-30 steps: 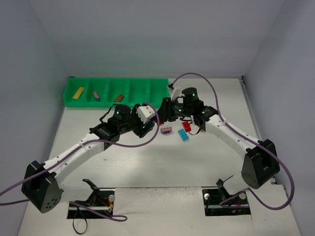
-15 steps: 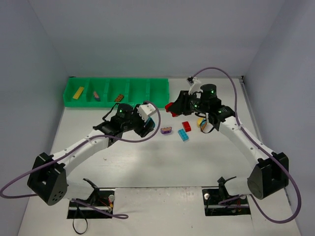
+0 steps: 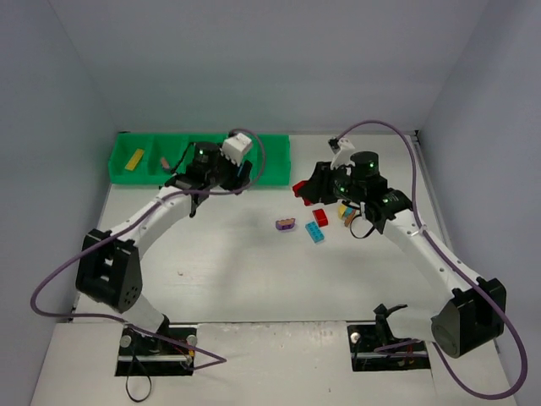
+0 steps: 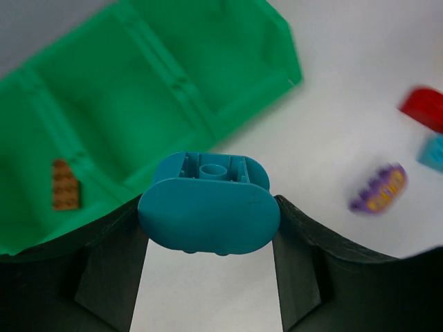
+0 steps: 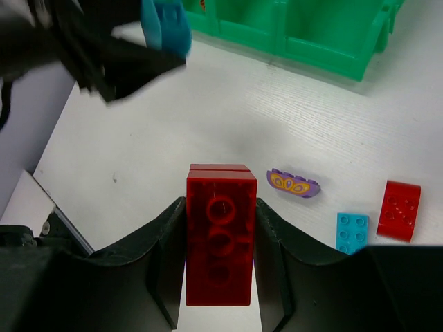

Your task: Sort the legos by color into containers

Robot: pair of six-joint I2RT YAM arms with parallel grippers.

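Observation:
The robot's left gripper is full with the blue rounded brick (image 4: 208,213), so it should drop that brick into the tray's empty middle compartment (image 4: 111,86) before the robot pulls at the red brick in its right gripper.
My left gripper (image 3: 242,172) is shut on a blue rounded brick (image 4: 209,211) and holds it above the table just in front of the green tray (image 3: 269,162), near its right-hand compartments (image 4: 208,83). My right gripper (image 3: 302,189) is shut on a red brick (image 5: 220,235), held above the table right of the tray. On the table lie a purple brick (image 3: 286,224), a cyan brick (image 3: 315,233) and a second red brick (image 3: 320,216). The tray holds a yellow brick (image 3: 134,159) and an orange-brown brick (image 4: 66,185).
A yellow brick (image 3: 344,210) lies partly under my right arm. The loose bricks also show in the right wrist view: purple (image 5: 293,184), cyan (image 5: 352,232), red (image 5: 399,210). My left arm crosses over the tray's middle compartments. Grey walls close in the table on three sides.
My left gripper has carried the blue brick away from the table's middle to the tray's front edge. My right gripper has kept hold of the red brick and drawn slightly right, away from my left gripper.

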